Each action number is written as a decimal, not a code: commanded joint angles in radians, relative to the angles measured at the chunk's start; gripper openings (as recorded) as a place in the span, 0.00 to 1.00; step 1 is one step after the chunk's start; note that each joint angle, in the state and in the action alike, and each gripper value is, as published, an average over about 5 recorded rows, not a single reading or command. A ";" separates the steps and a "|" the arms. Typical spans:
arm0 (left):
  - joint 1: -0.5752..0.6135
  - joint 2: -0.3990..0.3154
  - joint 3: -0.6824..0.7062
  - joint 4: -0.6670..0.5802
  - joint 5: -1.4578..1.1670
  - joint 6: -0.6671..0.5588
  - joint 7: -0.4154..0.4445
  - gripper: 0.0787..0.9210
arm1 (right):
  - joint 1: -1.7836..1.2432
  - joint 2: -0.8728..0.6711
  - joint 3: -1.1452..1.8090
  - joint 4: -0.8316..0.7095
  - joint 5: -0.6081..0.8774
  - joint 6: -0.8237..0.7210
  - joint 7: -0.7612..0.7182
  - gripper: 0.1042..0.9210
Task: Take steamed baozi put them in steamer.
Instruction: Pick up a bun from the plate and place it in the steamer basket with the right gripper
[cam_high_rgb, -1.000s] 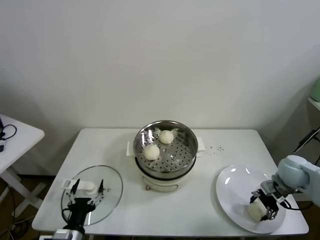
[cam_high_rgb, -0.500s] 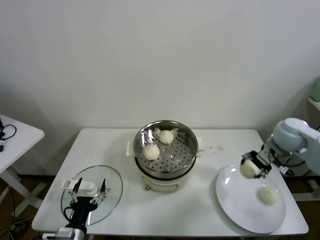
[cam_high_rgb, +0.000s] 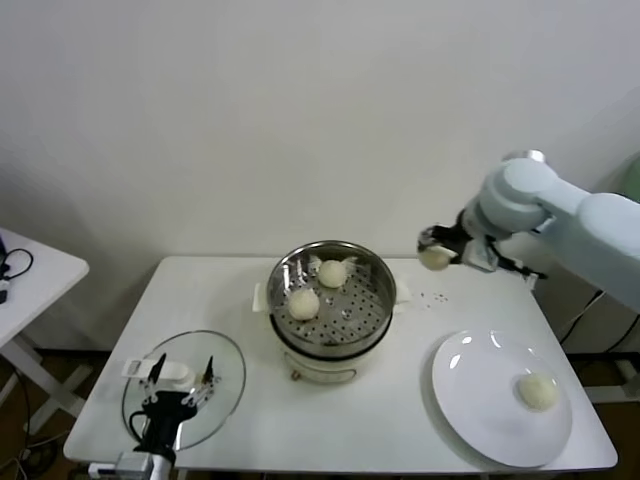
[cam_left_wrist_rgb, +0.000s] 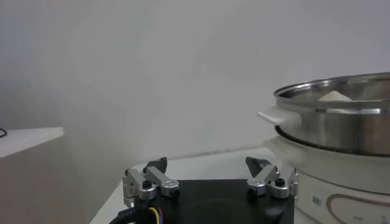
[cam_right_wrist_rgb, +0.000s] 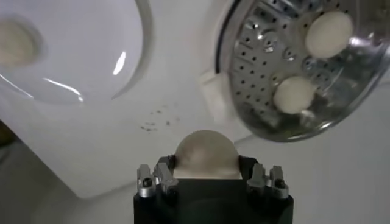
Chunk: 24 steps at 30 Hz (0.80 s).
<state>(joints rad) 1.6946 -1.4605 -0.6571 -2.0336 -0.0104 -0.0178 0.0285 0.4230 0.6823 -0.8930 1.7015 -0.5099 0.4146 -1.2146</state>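
Observation:
The front of the steamer's bottom (cam_high_rgb: 340, 324) is free of baozi, so my right gripper should keep going over the steel rim (cam_high_rgb: 391, 287) and let go of its baozi there.
My right gripper (cam_high_rgb: 436, 253) is shut on a cream-white baozi (cam_high_rgb: 434, 258) and holds it in the air just right of the steel steamer (cam_high_rgb: 375, 271); the held bun shows between the jaws in the right wrist view (cam_right_wrist_rgb: 206, 153). Two baozi lie in the steamer, one at the back (cam_high_rgb: 332, 273) and one at the left (cam_high_rgb: 303, 303); they also show in the right wrist view (cam_right_wrist_rgb: 329, 34) (cam_right_wrist_rgb: 294, 94). One baozi (cam_high_rgb: 537, 390) lies on the white plate (cam_high_rgb: 480, 400). My left gripper (cam_high_rgb: 180, 382) is open and parked over the glass lid (cam_high_rgb: 222, 385).
The steamer stands on a white pot base (cam_high_rgb: 320, 369) mid-table; its rim also shows in the left wrist view (cam_left_wrist_rgb: 341, 103). A small side table (cam_high_rgb: 30, 270) stands off to the left. The wall is close behind the table.
My right gripper has lifted a baozi off the plate and carried it up and left toward the steamer. One bun stays on the plate. The left arm has not moved.

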 joint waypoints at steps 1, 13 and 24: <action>0.007 -0.001 -0.002 0.000 0.009 0.000 0.000 0.88 | 0.046 0.281 -0.058 -0.006 -0.075 0.053 0.007 0.70; 0.012 0.001 -0.026 0.004 0.008 0.007 -0.002 0.88 | -0.007 0.401 -0.168 -0.101 0.012 0.056 -0.001 0.70; 0.004 0.005 -0.037 0.014 0.003 0.015 -0.005 0.88 | -0.020 0.432 -0.242 -0.205 0.071 0.140 0.000 0.69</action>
<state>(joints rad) 1.6993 -1.4567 -0.6922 -2.0222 -0.0070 -0.0043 0.0234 0.4102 1.0522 -1.0698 1.5723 -0.4776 0.5020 -1.2182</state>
